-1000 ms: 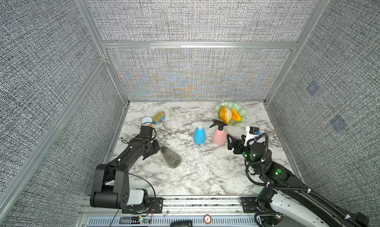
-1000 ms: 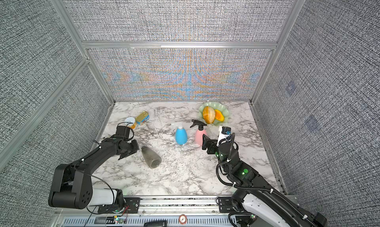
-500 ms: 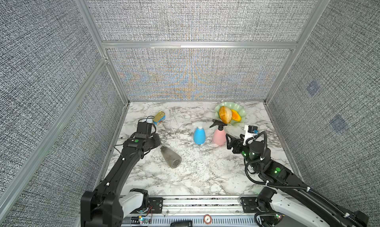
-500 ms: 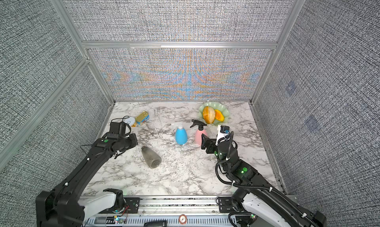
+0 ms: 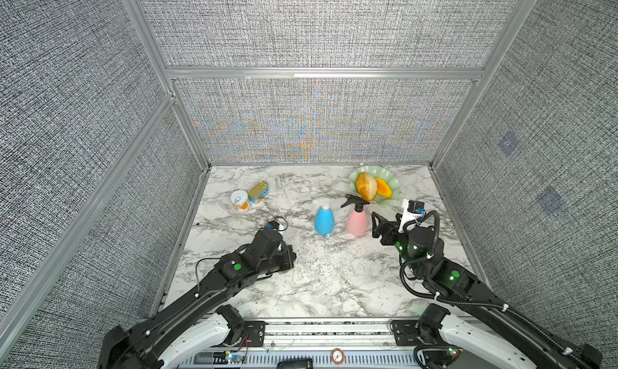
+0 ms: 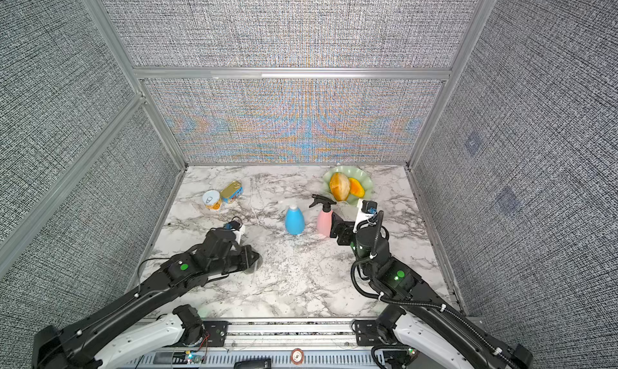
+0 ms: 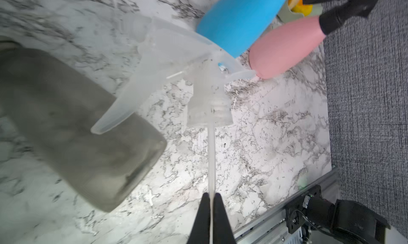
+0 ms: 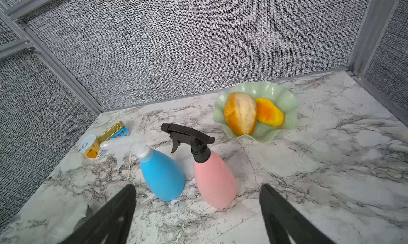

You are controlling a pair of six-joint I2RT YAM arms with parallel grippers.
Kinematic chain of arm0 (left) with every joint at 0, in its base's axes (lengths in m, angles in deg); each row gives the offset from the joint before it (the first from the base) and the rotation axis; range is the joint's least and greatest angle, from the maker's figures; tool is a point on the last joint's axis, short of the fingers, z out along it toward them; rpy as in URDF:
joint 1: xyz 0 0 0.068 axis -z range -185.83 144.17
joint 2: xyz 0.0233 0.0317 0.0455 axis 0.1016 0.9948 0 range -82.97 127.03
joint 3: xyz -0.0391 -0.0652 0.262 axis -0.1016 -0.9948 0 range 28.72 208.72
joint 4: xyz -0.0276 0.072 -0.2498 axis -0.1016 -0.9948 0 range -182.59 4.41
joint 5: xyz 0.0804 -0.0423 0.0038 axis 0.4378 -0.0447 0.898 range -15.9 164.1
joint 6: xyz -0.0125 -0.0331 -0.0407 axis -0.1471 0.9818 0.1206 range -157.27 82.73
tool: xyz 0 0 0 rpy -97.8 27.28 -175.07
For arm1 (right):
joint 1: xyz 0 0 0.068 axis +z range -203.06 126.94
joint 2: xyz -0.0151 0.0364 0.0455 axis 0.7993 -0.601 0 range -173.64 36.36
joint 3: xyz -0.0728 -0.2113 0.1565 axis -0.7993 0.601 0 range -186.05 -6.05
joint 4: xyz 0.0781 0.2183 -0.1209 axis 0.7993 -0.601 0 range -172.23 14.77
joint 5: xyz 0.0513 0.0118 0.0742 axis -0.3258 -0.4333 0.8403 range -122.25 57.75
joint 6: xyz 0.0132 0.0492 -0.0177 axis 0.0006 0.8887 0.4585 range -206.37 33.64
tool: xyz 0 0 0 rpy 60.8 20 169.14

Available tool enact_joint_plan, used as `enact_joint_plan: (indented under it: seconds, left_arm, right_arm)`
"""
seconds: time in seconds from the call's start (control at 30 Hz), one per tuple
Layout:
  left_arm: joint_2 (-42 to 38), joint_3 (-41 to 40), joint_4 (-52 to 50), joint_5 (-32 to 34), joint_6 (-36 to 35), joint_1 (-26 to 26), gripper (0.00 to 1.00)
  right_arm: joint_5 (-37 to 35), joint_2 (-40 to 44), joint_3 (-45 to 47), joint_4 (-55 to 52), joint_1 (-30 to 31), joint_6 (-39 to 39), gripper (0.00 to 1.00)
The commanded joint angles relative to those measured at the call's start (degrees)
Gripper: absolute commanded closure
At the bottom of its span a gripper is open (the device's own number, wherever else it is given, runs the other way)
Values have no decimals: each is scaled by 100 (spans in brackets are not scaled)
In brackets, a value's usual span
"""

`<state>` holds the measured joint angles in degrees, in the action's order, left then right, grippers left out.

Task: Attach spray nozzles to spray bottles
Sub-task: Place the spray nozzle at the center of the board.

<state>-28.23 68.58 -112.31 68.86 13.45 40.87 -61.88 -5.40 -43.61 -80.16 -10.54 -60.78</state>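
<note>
My left gripper should keep lowering the translucent nozzle until it rests on the marble (image 5: 329, 259), which is clear beside the grey bottle (image 7: 80, 124) lying on its side.
My left gripper (image 7: 211, 197) is shut on the thin dip tube (image 7: 211, 156) of a translucent spray nozzle (image 7: 176, 61), which hangs just above the smoky grey bottle (image 7: 77, 125) lying on its side. In both top views the left arm covers most of that bottle. The blue bottle (image 5: 323, 219) stands upright with a white nozzle (image 8: 123, 143) on its neck. Beside it the pink bottle (image 5: 357, 221) carries the black nozzle (image 5: 354, 202). My right gripper (image 5: 378, 225) stands open just right of the pink bottle, its fingers (image 8: 123, 209) holding nothing.
Two tin cans (image 5: 239, 199) (image 5: 259, 192) sit at the back left. A green wavy plate (image 5: 393, 187) with bread and orange fruit stands at the back right, behind the pink bottle. Fabric walls close in three sides; an aluminium rail (image 5: 334, 327) runs along the front.
My left arm has swung from beside the cans toward the table's middle and now hovers over the grey bottle with the nozzle. The right arm has barely moved.
</note>
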Motion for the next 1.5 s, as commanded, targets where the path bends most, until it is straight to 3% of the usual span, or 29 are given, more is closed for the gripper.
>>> enact_joint_plan:
  seconds: [0.0, 0.23, 0.47, 0.63, 0.73, 0.83, 0.9, 1.03, 1.13, 1.2, 1.33, 1.47]
  left_arm:
    - [495, 137, 856, 163, 78, 383, 95]
    - [1608, -240, 1925, -439, -70, 1024, 92]
    - [2666, 180, 2545, -405, -333, 1235, 91]
    - [3180, 481, 2549, -492, -333, 1230, 83]
    - [3293, 583, 2493, -650, -341, 1224, 69]
    - [2959, 748, 2086, -653, -461, 1237, 63]
    - [2428, 748, 1714, -322, -531, 1237, 57]
    - [1192, 690, 300, 1240, 6, 1228, 38]
    - [228, 319, -365, 2266, 598, 1179, 39]
    - [-401, 102, -774, 2415, 1003, 808, 39]
    - [-1289, -184, -880, 1802, 975, -380, 39]
    - [-673, -422, -341, 791, 601, -1540, 33]
  right_arm:
    - [-105, 17, -101, -193, 2, -1, 10]
    - [-550, 106, -307, -460, 3, -337, 11]
    - [-727, -37, -644, -678, -5, -546, 10]
    - [-751, 44, -705, -872, 2, -462, 10]
    - [-731, 106, -721, -945, 4, -403, 11]
    - [-600, 75, -848, -1048, 2, -433, 10]
    - [-408, -42, -988, -1130, 4, -529, 11]
    - [-74, -336, -1235, -1211, 26, -604, 11]
    - [131, -544, -1408, -1197, 61, -672, 11]
    - [191, -659, -1453, -1137, 89, -712, 11]
    - [306, -815, -1396, -997, 134, -722, 10]
    - [362, -886, -1335, -902, 142, -727, 8]
